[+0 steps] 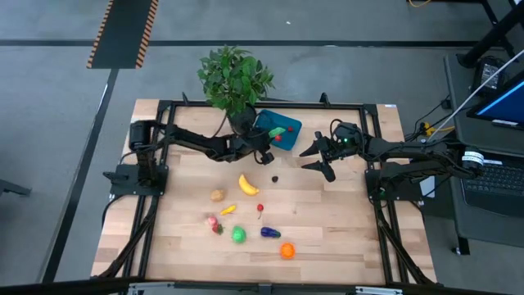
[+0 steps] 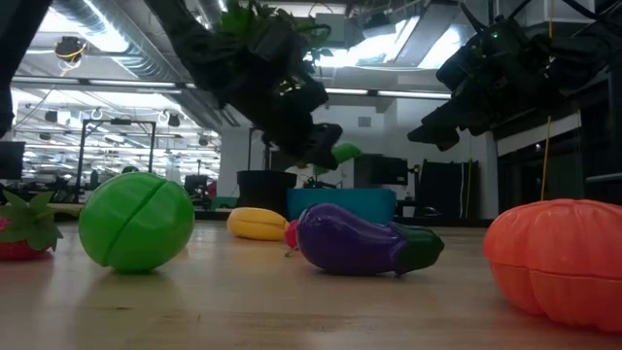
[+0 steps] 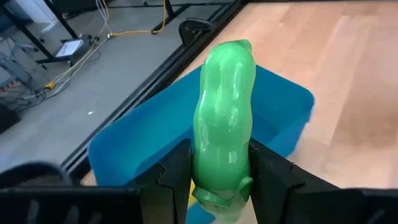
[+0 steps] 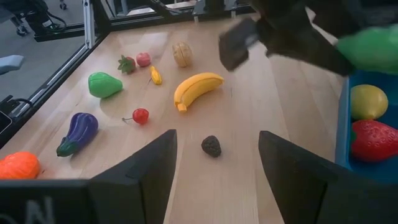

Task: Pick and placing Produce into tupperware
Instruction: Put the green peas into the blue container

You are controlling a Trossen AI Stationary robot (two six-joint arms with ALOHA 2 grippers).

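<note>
The long green piece (image 3: pixel 224 115) juts out in front of my slanted left gripper. I should keep the gripper's slant and let the piece swing down between the fingers over the teal tupperware (image 1: pixel 283 128) before letting the piece go.
My left gripper (image 3: pixel 217 180) is shut on a long green produce piece (image 3: pixel 224 118) above the near wall of the teal tupperware (image 3: pixel 143 143), which stands at the table's far middle (image 1: pixel 288 124). A yellow piece (image 4: pixel 368 101) and a red strawberry (image 4: pixel 373 140) lie inside it. My right gripper (image 1: pixel 315 156) hangs open to the right of the tupperware, with nothing between its fingers (image 4: pixel 216 132). Loose produce lies on the wood nearer the front: a banana (image 1: pixel 248 185), an eggplant (image 1: pixel 270 233), an orange piece (image 1: pixel 287 251) and a green piece (image 1: pixel 238 235). My left gripper pinches the green piece's near end (image 3: pixel 221 171) between its two fingers (image 3: pixel 177 171). The fingers come from the table's left, slanting a little downward. The piece sticks out ahead past the fingertips, lifted clear above the tupperware's wall.
A potted leafy plant (image 1: pixel 236 78) stands at the far edge, just left of the tupperware. A small dark berry (image 4: pixel 211 146) and a cherry (image 4: pixel 140 115) lie on the wood below my right gripper. Black frame rails (image 1: pixel 372 205) run along the table's sides.
</note>
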